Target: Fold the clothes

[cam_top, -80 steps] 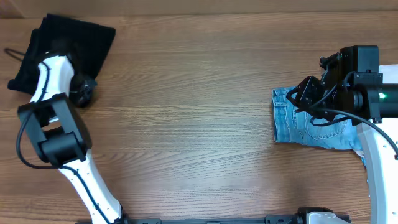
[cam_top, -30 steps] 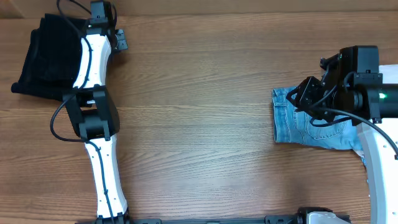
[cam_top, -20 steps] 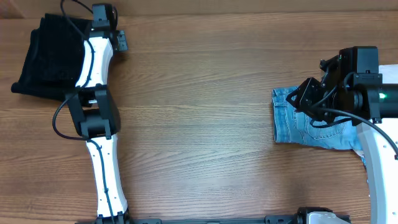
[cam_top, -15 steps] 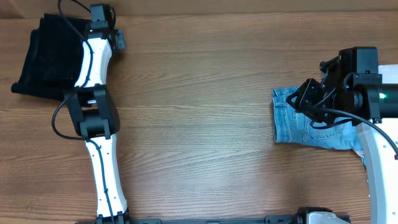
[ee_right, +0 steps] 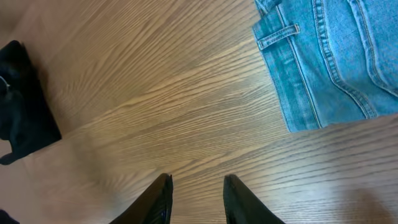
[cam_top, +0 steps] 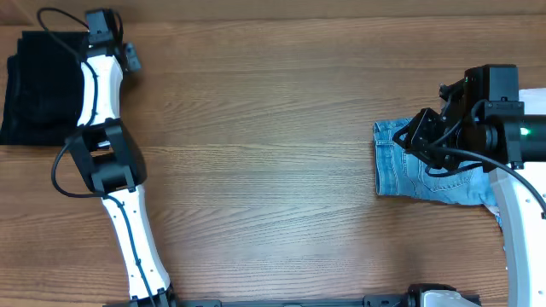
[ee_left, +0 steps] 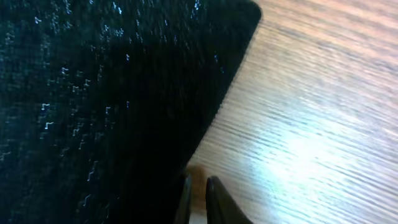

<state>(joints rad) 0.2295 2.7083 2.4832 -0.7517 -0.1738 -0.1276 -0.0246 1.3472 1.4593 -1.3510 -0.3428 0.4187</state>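
The robot's left gripper should leave the black garment's side edge and push from the garment's near end [cam_top: 36, 139], because the garment lies at a slant with a gap past its far edge [cam_top: 53, 33].
The black fuzzy knit garment [cam_top: 38, 85] lies folded in a dark rectangle at the table's far left and fills the left of the left wrist view [ee_left: 93, 93]. My left gripper [cam_top: 104, 24] hovers at its top right corner. In its wrist view the left gripper [ee_left: 198, 183] is open by only a sliver, with bare wood in the gap and one finger against the cloth's edge. Light-blue denim [cam_top: 418, 170] lies at the right. My right gripper [cam_top: 415, 130] hangs over the denim's left part, and in its wrist view the right gripper [ee_right: 198, 183] is open and empty over wood, with the denim [ee_right: 336, 56] beyond.
A white item [cam_top: 536, 95] shows at the right edge behind the right arm. Bare wooden table [cam_top: 256, 153] stretches between the two garments. The left arm's elbow [cam_top: 98, 162] stands just right of the black garment.
The left arm swung left and the black garment moved with it to the table's far left edge. The left jaws have parted slightly. The right arm and denim have not moved.
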